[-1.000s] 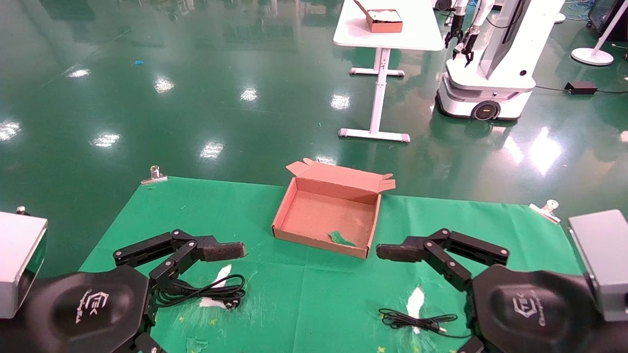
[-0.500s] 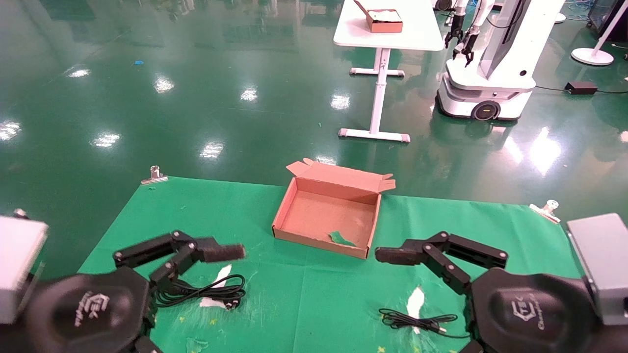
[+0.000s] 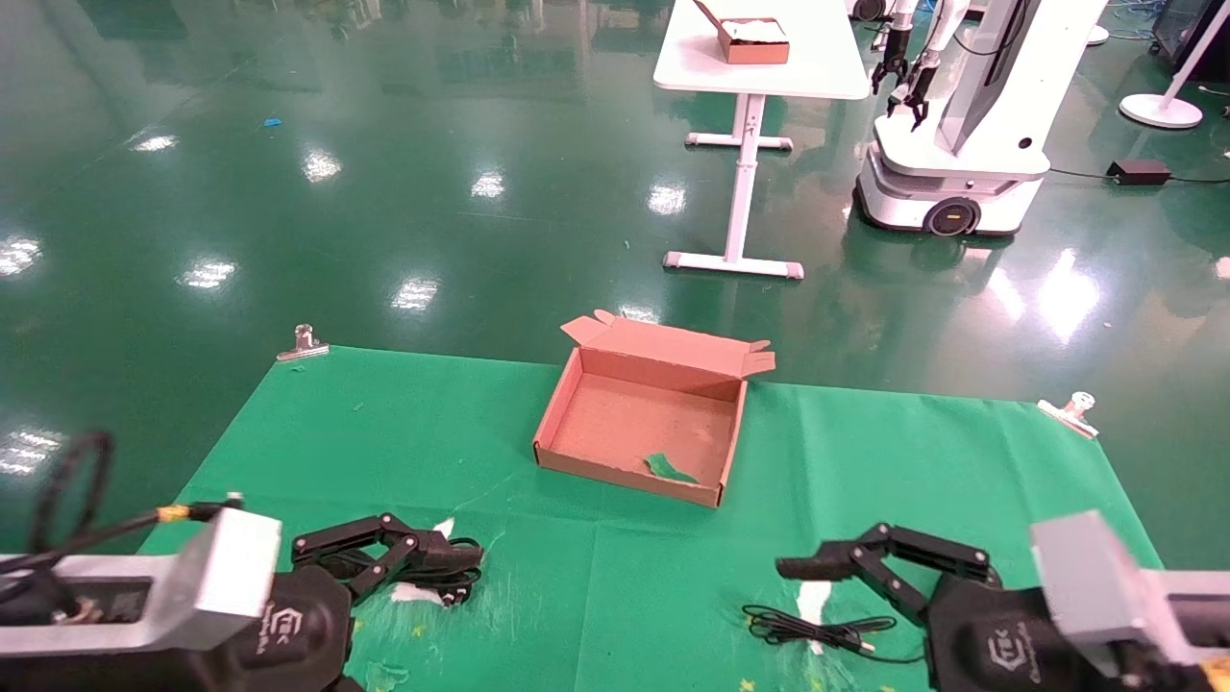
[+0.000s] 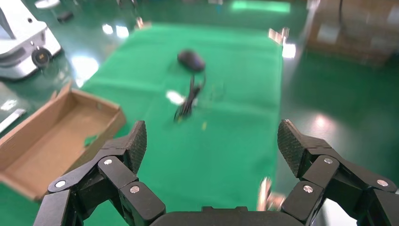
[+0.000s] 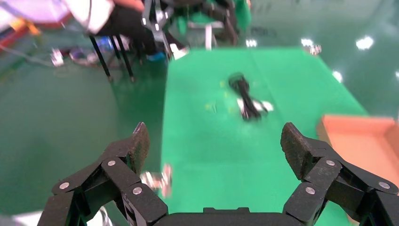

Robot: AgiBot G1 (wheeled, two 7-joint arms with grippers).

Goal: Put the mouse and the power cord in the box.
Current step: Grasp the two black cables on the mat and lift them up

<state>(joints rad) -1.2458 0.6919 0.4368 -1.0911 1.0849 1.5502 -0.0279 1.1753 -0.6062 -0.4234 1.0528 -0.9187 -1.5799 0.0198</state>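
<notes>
The loops [image 3: 464,554] are gathered in a tight bundle. The whole power cord will come up in one go when I lift its near end.
The box [image 3: 639,428] stands open at the middle of the green cloth, a green scrap inside; it also shows in the left wrist view [image 4: 56,127] and the right wrist view [image 5: 362,141]. The coiled power cord [image 3: 452,580] [image 5: 247,94] lies at the near left, partly under my left gripper [image 3: 437,567] [image 4: 211,146], which is open and holds nothing. The mouse [image 4: 190,60] sits on the cloth with its thin cable [image 4: 188,101] [image 3: 817,630]; in the head view its body is hidden behind my right arm. My right gripper [image 3: 817,577] [image 5: 214,146] hangs open above that cable.
Metal clips [image 3: 303,341] [image 3: 1071,408] pin the cloth at its far corners. Beyond the table, on the green floor, stand a white table [image 3: 769,72] with a smaller brown box [image 3: 750,38] and another robot [image 3: 961,125].
Both arms have sunk and drawn back toward the near edge. The left gripper is still well above the cloth, on its way down towards the power cord, the right likewise towards the mouse cable. Both stay open.
</notes>
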